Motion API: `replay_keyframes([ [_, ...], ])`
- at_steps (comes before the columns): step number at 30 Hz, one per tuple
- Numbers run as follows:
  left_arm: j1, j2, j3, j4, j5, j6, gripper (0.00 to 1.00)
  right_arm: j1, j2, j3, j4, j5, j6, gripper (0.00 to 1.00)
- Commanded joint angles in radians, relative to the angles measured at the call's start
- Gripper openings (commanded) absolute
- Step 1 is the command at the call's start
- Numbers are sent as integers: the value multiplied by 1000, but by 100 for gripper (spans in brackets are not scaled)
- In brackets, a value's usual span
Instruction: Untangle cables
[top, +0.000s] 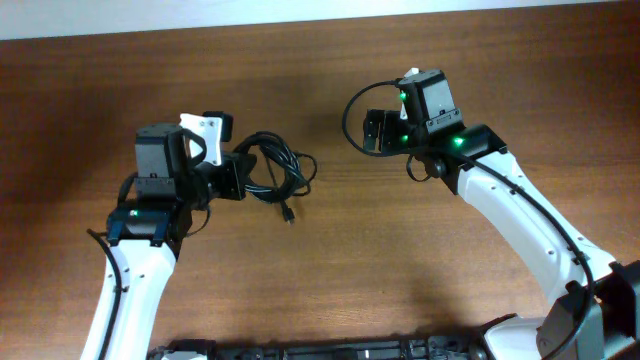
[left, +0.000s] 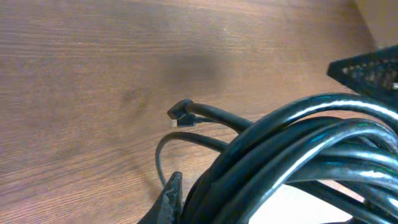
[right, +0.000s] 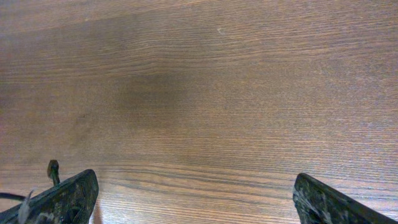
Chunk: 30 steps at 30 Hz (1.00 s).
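My left gripper is holding the knotted cable loops (top: 275, 163) bunched together. It should keep the bundle still while my right gripper takes hold of the bundle's loose side (top: 308, 160).
The cables (top: 275, 168) are a knotted black bundle left of the table's middle, with one thin end and its plug (top: 288, 213) trailing toward the front. My left gripper (top: 238, 176) is shut on the bundle's left side. In the left wrist view the thick loops (left: 292, 155) fill the lower right, pressed against one finger (left: 169, 198); the other finger is hidden. A small angled plug (left: 182, 116) sticks out to the left. My right gripper (top: 376, 131) hovers open to the right of the bundle, apart from it. Its fingers (right: 68, 196) stand wide over bare wood.
The wooden table (top: 420, 250) ends in a pale strip at the far edge (top: 300, 15). The right arm's own thick wire (top: 352, 105) loops beside its wrist. A short black stub (right: 53, 169) shows at the lower left of the right wrist view.
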Motion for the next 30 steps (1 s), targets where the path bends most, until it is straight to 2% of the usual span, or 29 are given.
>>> replay_keyframes([
  [1, 3, -21, 7, 4, -47, -20, 0, 3, 8, 1, 0, 19, 5, 99],
  [2, 3, -21, 7, 4, -53, -20, 0, 3, 8, 1, 7, 3, 9, 99],
  [4, 3, -21, 7, 3, -107, -43, 0, 4, 8, 1, -38, -250, 8, 99],
  [5, 3, -21, 7, 3, -146, -43, 0, 7, 8, 1, -36, -503, -68, 99],
  [6, 3, -21, 7, 4, -190, -42, 0, 42, 8, 1, -37, -731, -306, 90],
  [7, 3, -21, 7, 4, -206, -42, 0, 80, 8, 1, -46, -753, -377, 86],
  [8, 3, -21, 7, 4, -207, -42, 0, 148, 8, 1, -48, -752, -463, 79],
  [11, 3, -21, 7, 4, -222, -43, 0, 272, 8, 1, 10, -721, -573, 66],
  [12, 3, -21, 7, 3, -209, -43, 0, 296, 8, 1, 22, -649, -573, 61],
  [13, 3, -21, 7, 3, -140, -43, 0, 325, 8, 1, 45, -498, -573, 57],
  [14, 3, -21, 7, 3, -131, -42, 0, 332, 8, 1, 64, -430, -573, 57],
  [17, 3, -21, 7, 3, -64, -42, 0, 331, 24, 1, 133, -426, -573, 56],
  [18, 3, -21, 7, -3, -58, -43, 0, 332, 42, 1, 148, -428, -573, 43],
  [19, 3, -21, 7, -7, -16, -42, 0, 332, 56, 1, 148, -452, -573, 8],
  [20, 3, -21, 7, -4, 24, -42, 0, 331, 70, 1, 137, -507, -573, 4],
  [22, 3, -21, 7, -4, 21, -42, 0, 320, 53, 2, 107, -497, -572, 4],
  [23, 3, -21, 7, -5, 22, -42, 0, 291, 35, 2, 73, -401, -494, 4],
  [24, 3, -21, 7, -5, 21, -42, 0, 239, 16, 2, 27, -235, -346, 4],
  [25, 3, -21, 7, -5, 9, -42, 0, 164, 12, 2, -1, -151, -246, 4],
  [30, 3, -21, 7, -5, 6, -42, 0, -46, 19, 1, -47, -69, -75, 4],
])
